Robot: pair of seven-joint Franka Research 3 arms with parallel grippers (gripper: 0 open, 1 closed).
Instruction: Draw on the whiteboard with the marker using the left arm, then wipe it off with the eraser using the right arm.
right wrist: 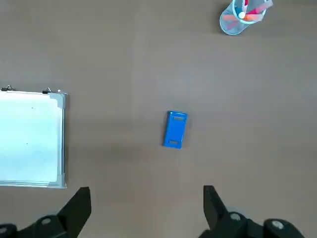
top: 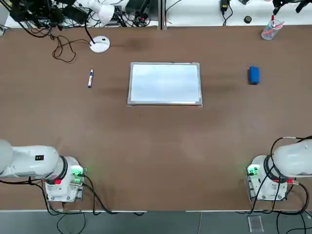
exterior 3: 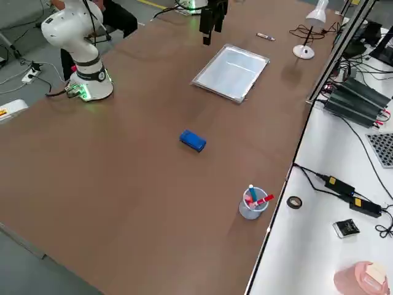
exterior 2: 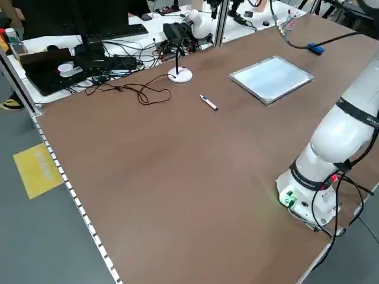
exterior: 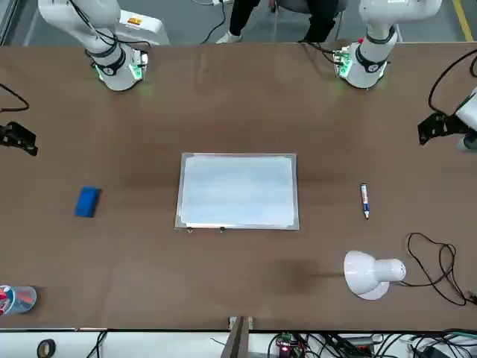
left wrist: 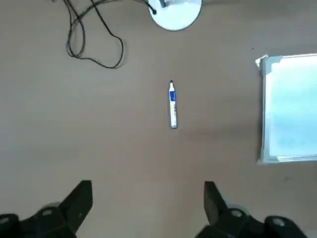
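The marker's dark tip [left wrist: 171,82] can be seen beyond a narrow white neck, so the marker will make a blue line when I draw on the whiteboard.
The whiteboard [top: 165,83] lies flat and blank in the middle of the table. The marker [top: 90,78], white with a blue label and no cap on its tip, lies on the table to the board's left. The blue eraser [top: 254,75] lies to the board's right. My left gripper [left wrist: 147,184] hangs open high above the table, with the marker [left wrist: 173,105] ahead of its fingers and nothing between them. My right gripper [right wrist: 146,189] is likewise open and empty, high up, with the eraser [right wrist: 175,129] ahead of it. Both arm bases stand at the near edge.
A white desk lamp [top: 100,44] and a loose black cable [top: 63,48] sit at the far left. At the far right corner stands a clear cup [top: 269,29] holding a red item. A person's legs [exterior: 246,15] show behind the arm bases.
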